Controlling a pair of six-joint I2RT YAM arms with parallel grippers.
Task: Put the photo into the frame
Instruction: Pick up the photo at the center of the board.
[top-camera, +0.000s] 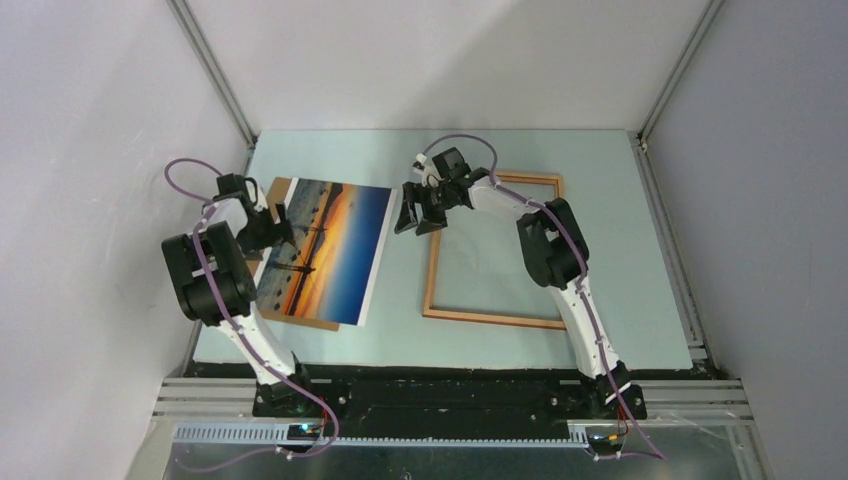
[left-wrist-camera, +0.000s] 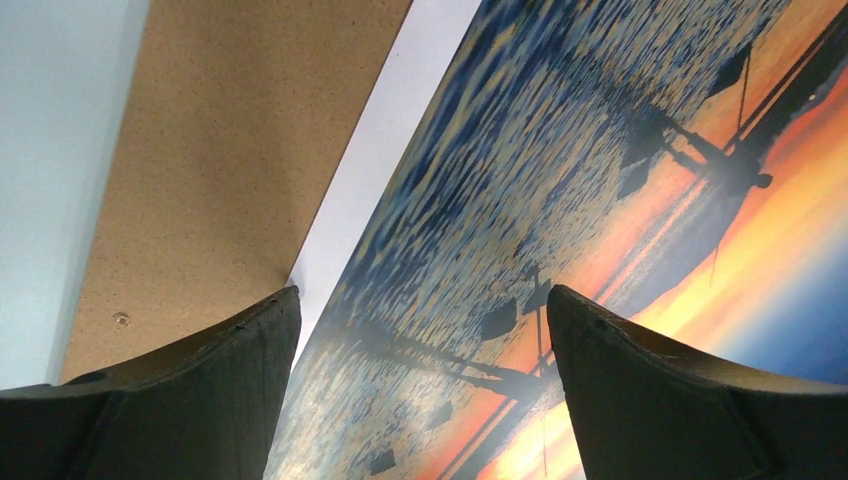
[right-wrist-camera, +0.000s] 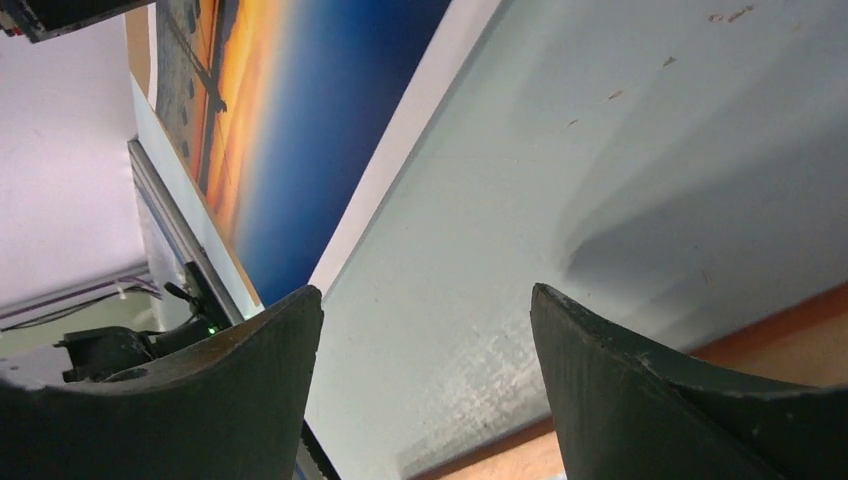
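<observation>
The photo's white edge (top-camera: 376, 264) pokes past the brown backing board toward my open right gripper. I should now move in until my fingers straddle the photo's white edge.
The photo (top-camera: 330, 250), an orange-and-blue sunset print, lies face up on the left of the table, over a brown backing board (top-camera: 277, 190). My left gripper (top-camera: 283, 222) hovers open over the photo's left part; in the left wrist view the photo (left-wrist-camera: 560, 180) fills the space between the spread fingers (left-wrist-camera: 240, 390). The frame (top-camera: 495, 250), thin orange-brown wood, lies flat to the right. My right gripper (top-camera: 420, 215) stands open between photo and frame, just left of the frame's left rail. The right wrist view shows the photo's blue edge (right-wrist-camera: 330, 130) and a frame rail (right-wrist-camera: 780, 340).
The pale green table mat (top-camera: 450, 340) ends at a metal rail at the near edge, where both arm bases are bolted. White enclosure walls and aluminium posts close in the sides and back. The backing board (left-wrist-camera: 220, 150) sticks out beyond the photo's left edge.
</observation>
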